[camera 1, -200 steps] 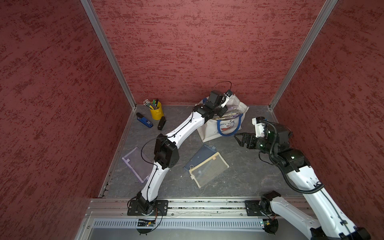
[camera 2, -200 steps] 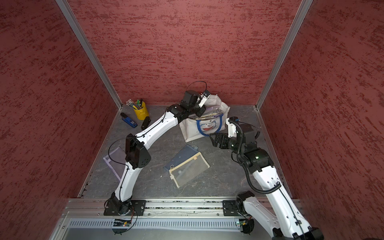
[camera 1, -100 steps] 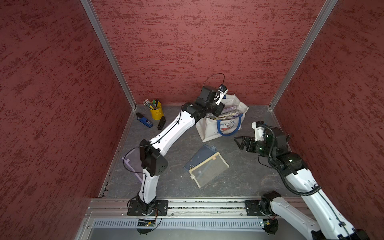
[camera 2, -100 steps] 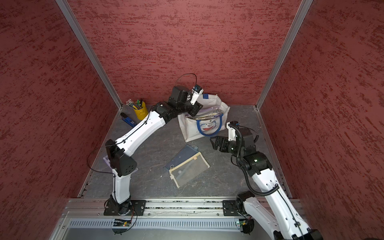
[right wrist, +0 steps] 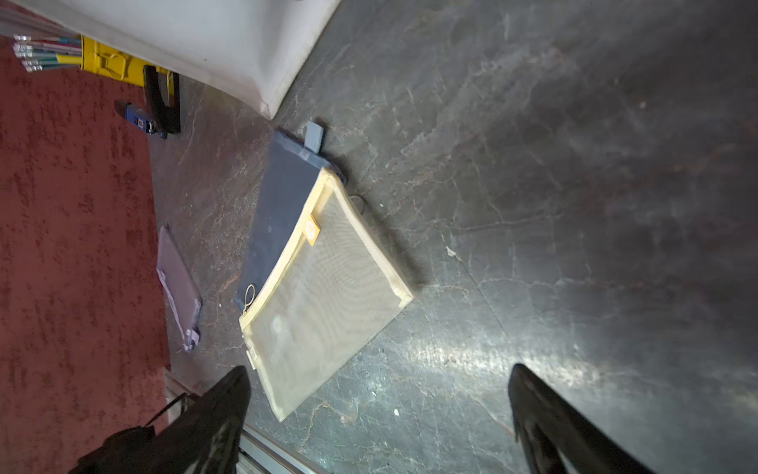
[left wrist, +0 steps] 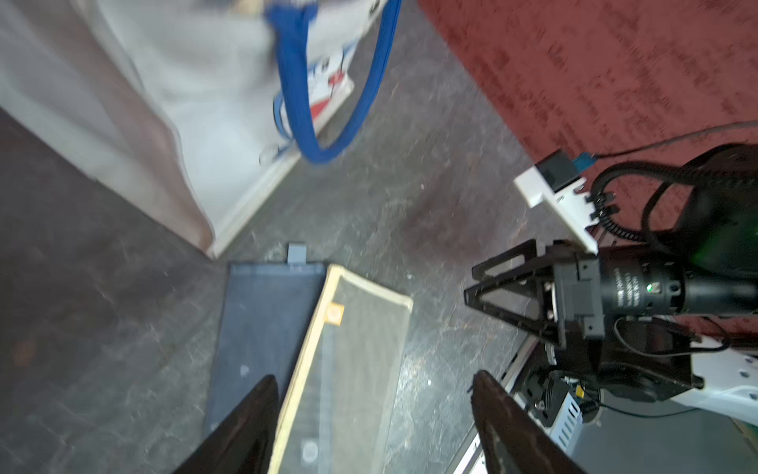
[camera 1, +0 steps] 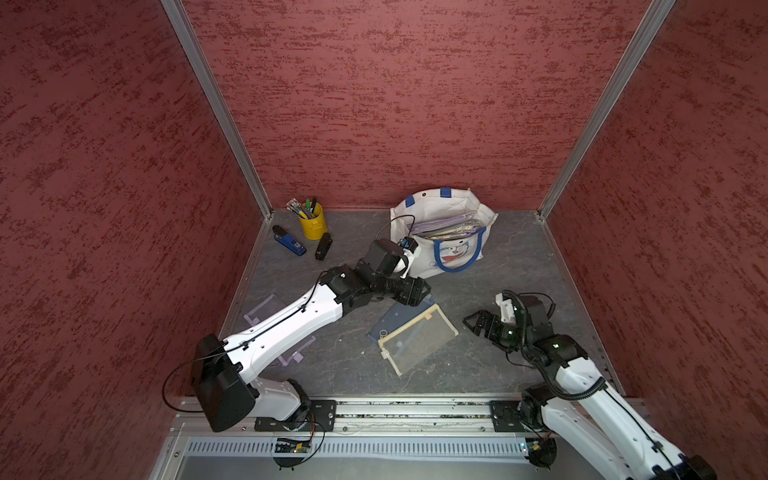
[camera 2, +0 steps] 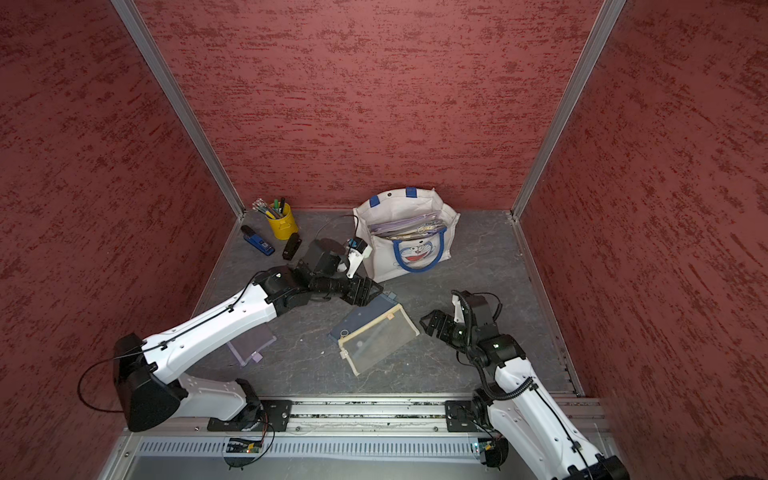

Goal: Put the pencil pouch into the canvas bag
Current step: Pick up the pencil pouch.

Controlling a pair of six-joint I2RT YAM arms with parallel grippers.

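Note:
The cream pouch's straight edge (camera 1: 409, 326) just rests across the blue pouch (camera 1: 393, 318), so the blue pouch should stay behind when the robot picks up the cream pouch.
The white canvas bag (camera 1: 446, 243) (camera 2: 409, 249) with blue handles stands at the back, and several flat pouches show inside its mouth. On the floor in front of it, a cream mesh pencil pouch (camera 1: 419, 338) (camera 2: 376, 336) (left wrist: 361, 340) (right wrist: 324, 295) lies partly over a dark blue pouch (camera 1: 397, 318) (left wrist: 266, 312) (right wrist: 279, 205). My left gripper (camera 1: 415, 291) (camera 2: 365, 291) (left wrist: 375, 379) is open and empty, high over the blue pouch's far end beside the bag's corner. My right gripper (camera 1: 478, 324) (camera 2: 432, 326) (right wrist: 379, 371) hangs wide open and empty just right of the cream pouch.
A purple pouch (camera 1: 266, 309) (camera 2: 249, 347) (right wrist: 178, 283) lies at the left, partly under my left arm. A yellow pen cup (camera 1: 312, 224), a blue stapler (camera 1: 289, 243) and a black item (camera 1: 323, 246) sit in the back left corner. Red walls enclose three sides.
My left gripper has left the bag's mouth and swung forward to high above the pouches on the floor, its jaws opening wider. My right gripper has drawn back toward the front.

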